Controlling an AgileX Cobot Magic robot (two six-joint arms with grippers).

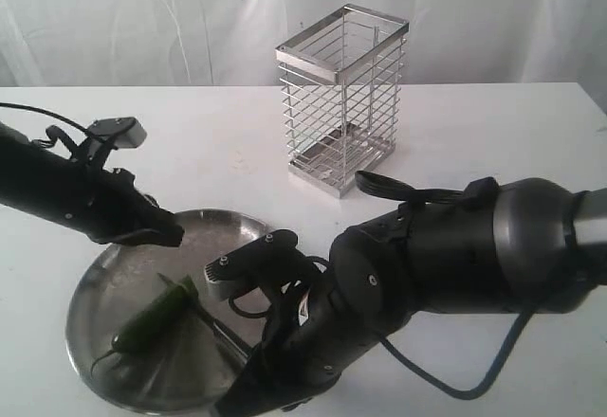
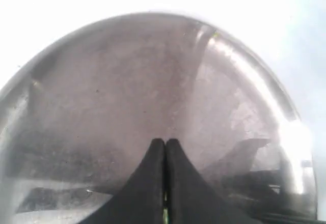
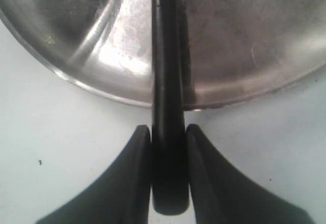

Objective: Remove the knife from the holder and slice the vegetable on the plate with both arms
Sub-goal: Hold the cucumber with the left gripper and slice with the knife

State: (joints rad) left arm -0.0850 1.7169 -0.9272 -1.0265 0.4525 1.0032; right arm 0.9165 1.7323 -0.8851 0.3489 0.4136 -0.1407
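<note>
The vegetable lies unheld with the knife's blade [image 1: 193, 296] sunk into it near its end. My closed left gripper should turn back, open and hold the vegetable's body [image 1: 147, 328] still before the knife parts the end piece from it.
The steel plate [image 1: 87, 294] lies at the front left, and the green vegetable [image 1: 155, 318] rests on it at a slant. My right gripper [image 3: 167, 128] is shut on the black handle of the knife [image 3: 167, 173] just outside the plate's rim [image 3: 102, 89], with the dark blade reaching in over the plate. In the exterior view the knife [image 1: 214, 326] runs up to the vegetable's upper cut end, and the right gripper [image 1: 248, 379] is low at the plate's front edge. The left gripper [image 1: 174, 235] hovers shut over the plate's far side, apart from the vegetable. Its fingertips [image 2: 158, 147] are pressed together.
The silver wire holder [image 1: 341, 95] stands upright behind the plate, towards the middle of the white table [image 1: 493, 142]. My bulky right arm [image 1: 455, 256] stretches across the front right. A white curtain hangs behind.
</note>
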